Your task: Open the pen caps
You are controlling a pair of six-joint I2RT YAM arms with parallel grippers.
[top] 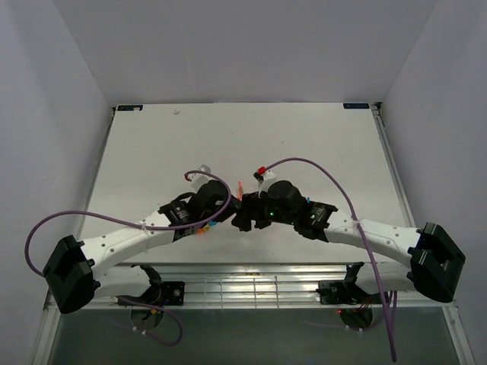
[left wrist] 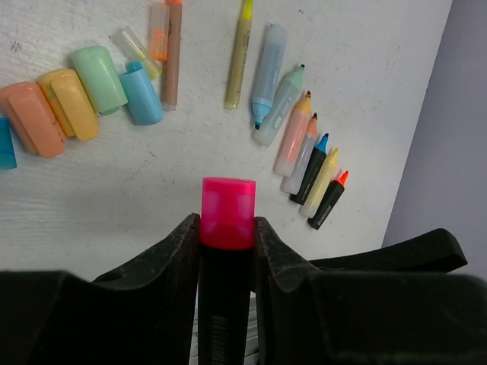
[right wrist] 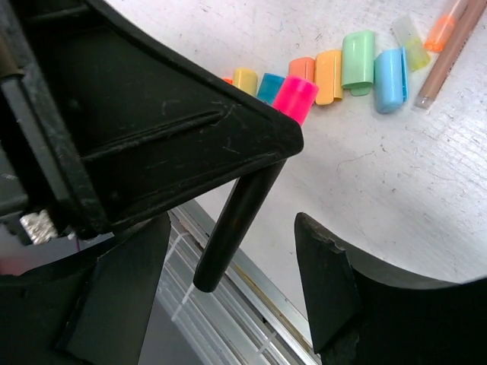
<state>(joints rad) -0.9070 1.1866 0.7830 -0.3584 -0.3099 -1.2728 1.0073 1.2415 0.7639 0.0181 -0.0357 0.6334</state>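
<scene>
My right gripper should hold the black pen's tail point(right wrist: 213, 270), since my left gripper sits astride the pink cap's lower edge point(left wrist: 227, 247) and needs to move onto the cap meanwhile.
My left gripper point(left wrist: 227, 224) is shut on a black pen point(left wrist: 224, 304). Its pink pen cap point(left wrist: 227, 211) is still on and sticks out past the fingertips. In the right wrist view the same pen point(right wrist: 237, 217) slants down from the left gripper, pink cap point(right wrist: 295, 97) at its top end. My right gripper point(right wrist: 228, 285) stands open, with the pen's bare tail between its fingers and touching neither. In the top view the left gripper point(top: 228, 202) and the right gripper point(top: 245, 216) meet at the table's near middle.
Loose caps lie in a row: orange point(left wrist: 30, 118), yellow point(left wrist: 68, 103), green point(left wrist: 100, 78), blue point(left wrist: 142, 95). Several uncapped pens point(left wrist: 300, 141) fan out on the right, with thin pens point(left wrist: 238, 57) at the back. The table's metal front rail point(right wrist: 259, 293) runs below the grippers.
</scene>
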